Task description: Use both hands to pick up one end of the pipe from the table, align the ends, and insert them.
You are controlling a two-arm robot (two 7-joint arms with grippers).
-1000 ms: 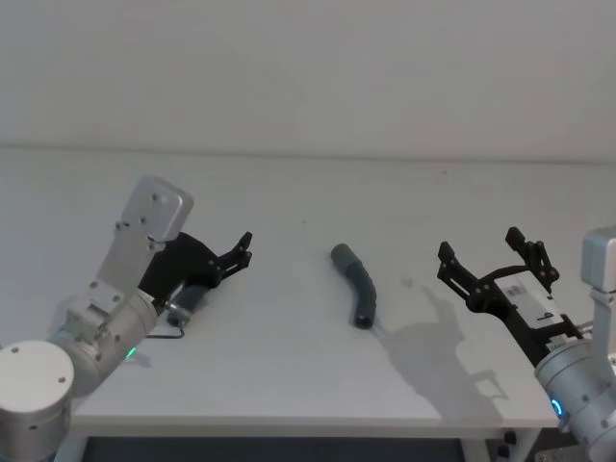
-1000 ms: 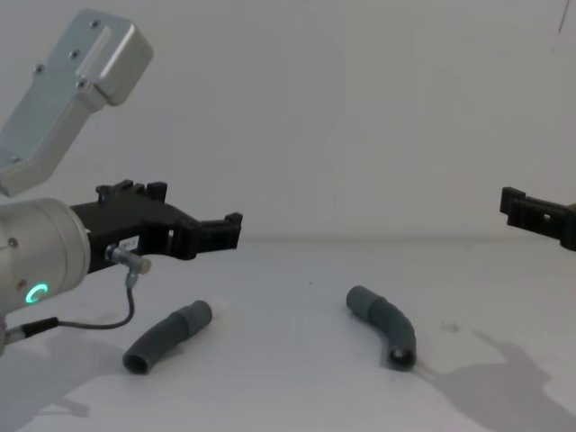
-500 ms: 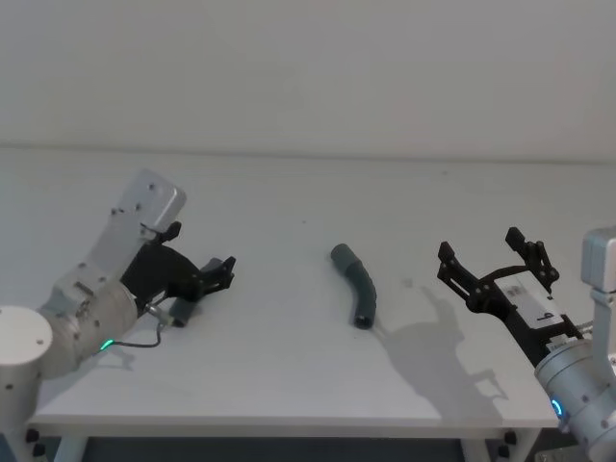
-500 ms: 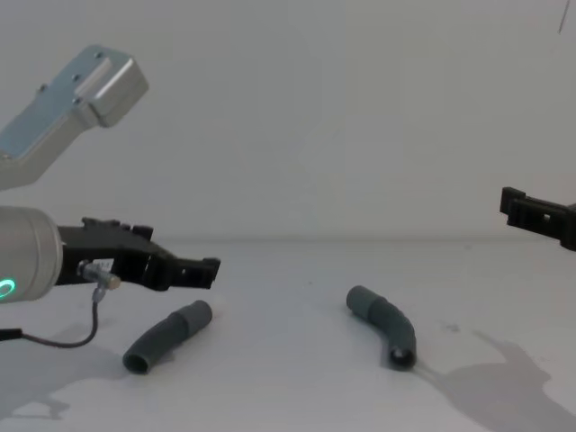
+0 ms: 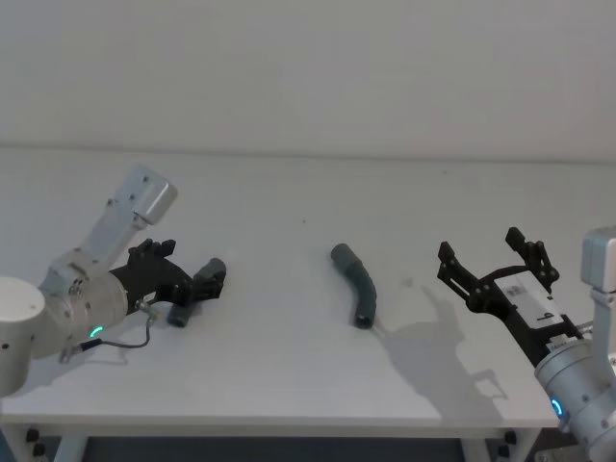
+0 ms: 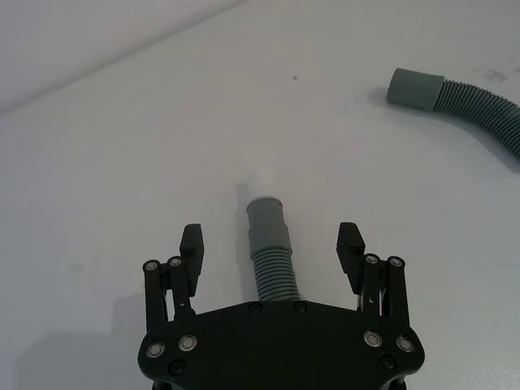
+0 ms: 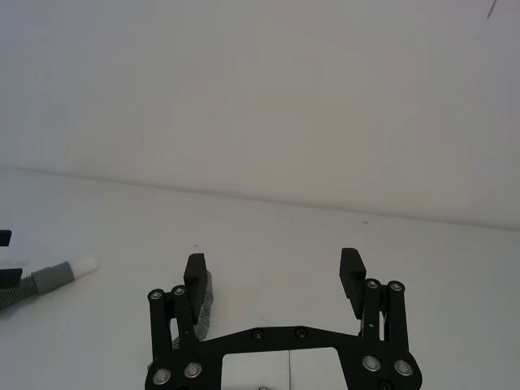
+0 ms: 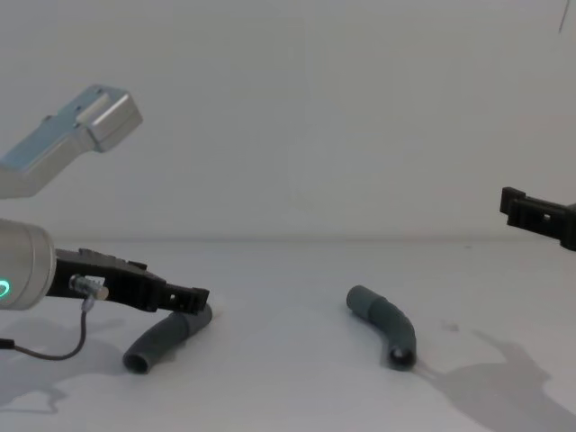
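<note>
I expect the pipe piece [image 6: 270, 244] under my left gripper to show a white plug when I raise it, because a faint pale patch reaches past the end of the pipe's cuff.
Two dark grey ribbed pieces of the pipe lie on the white table [image 5: 289, 375]. The left piece [image 8: 162, 338] lies just below the fingers of my left gripper [image 5: 200, 283], which is open and low over the table. In the left wrist view this gripper [image 6: 270, 240] straddles the ribbed middle, and the pale cuff end [image 6: 266, 218] points away beyond the fingertips. The other piece [image 5: 356, 285], bent, lies at the table's middle, with no gripper near it. My right gripper [image 5: 481, 246] hovers open at the right, above the table and apart from this piece.
A thin black cable [image 5: 125, 342] loops from the left wrist back to the arm. A white wall [image 8: 315, 108] stands behind the table. The table's front edge [image 5: 289, 420] runs close to both arms.
My left arm has swung down and to the left, bringing its open gripper from high above the left piece to just above it. The right arm and both pieces have not moved.
</note>
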